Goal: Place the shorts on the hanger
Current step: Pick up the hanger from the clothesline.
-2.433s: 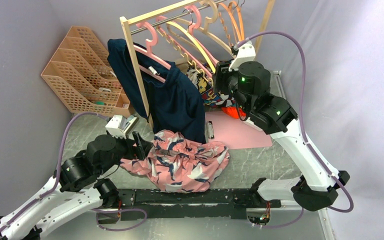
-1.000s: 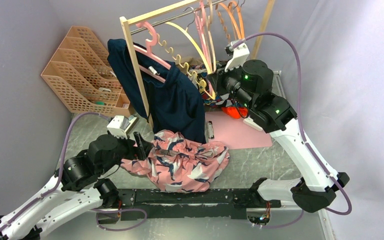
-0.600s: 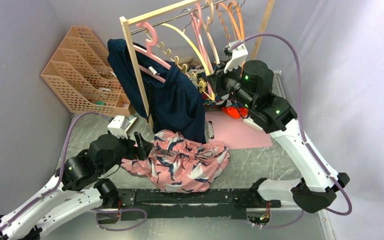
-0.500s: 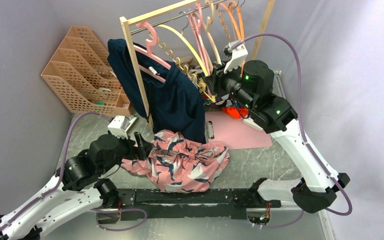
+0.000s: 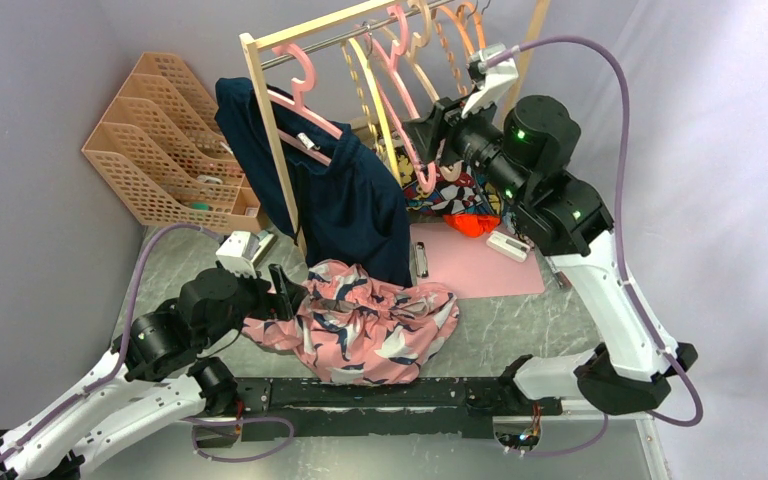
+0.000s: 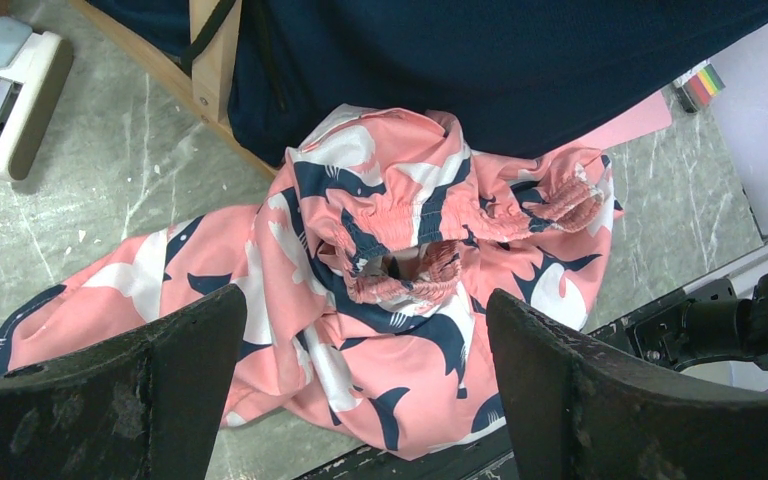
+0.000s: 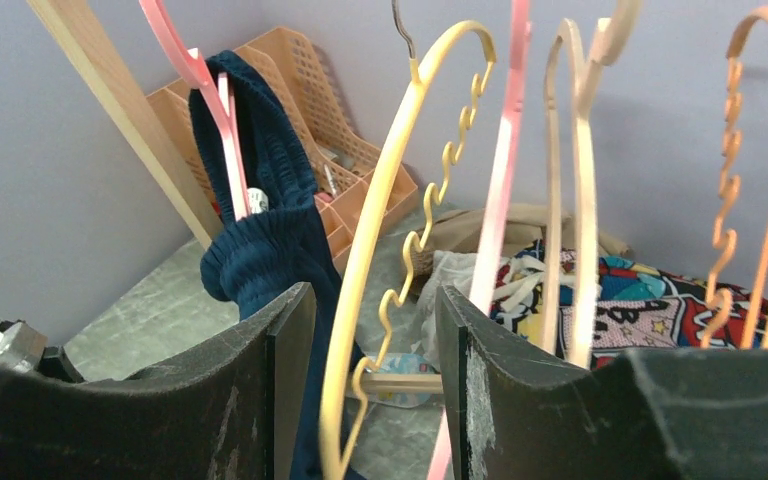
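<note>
My right gripper's open fingers are still short of the pale yellow hanger's arm [image 7: 346, 310], which stands edge-on in line with the gap between them. I go on moving in before they close on that arm [image 5: 379, 110].
The salmon-pink shorts [image 5: 365, 322] with navy and white shapes lie crumpled on the table in front of the rack; the left wrist view looks down on the shorts [image 6: 400, 250]. My left gripper [image 5: 285, 292] hovers at their left edge, open, with only cloth under it [image 6: 360, 400]. The pale yellow hanger [image 5: 373, 105] hangs from the rail by its wire hook. My right gripper [image 5: 412, 128] is raised beside it. In the right wrist view the hanger's [image 7: 385, 240] arm lines up with the gap between my right gripper's [image 7: 375, 380] open jaws, but is still beyond their tips.
A navy garment [image 5: 345, 205] hangs on a pink hanger at the left end of the wooden rack [image 5: 268, 130]. More pink hangers [image 5: 412, 95] and orange hangers [image 5: 460, 35] hang to the right. Behind are cartoon-print cloth [image 5: 455, 190], a pink mat [image 5: 470, 265] and orange file trays [image 5: 165, 150].
My right gripper's jaws have spread off the yellow hanger and the arm has risen up and to the right. The hangers have swung back under the rail. The left arm is still.
</note>
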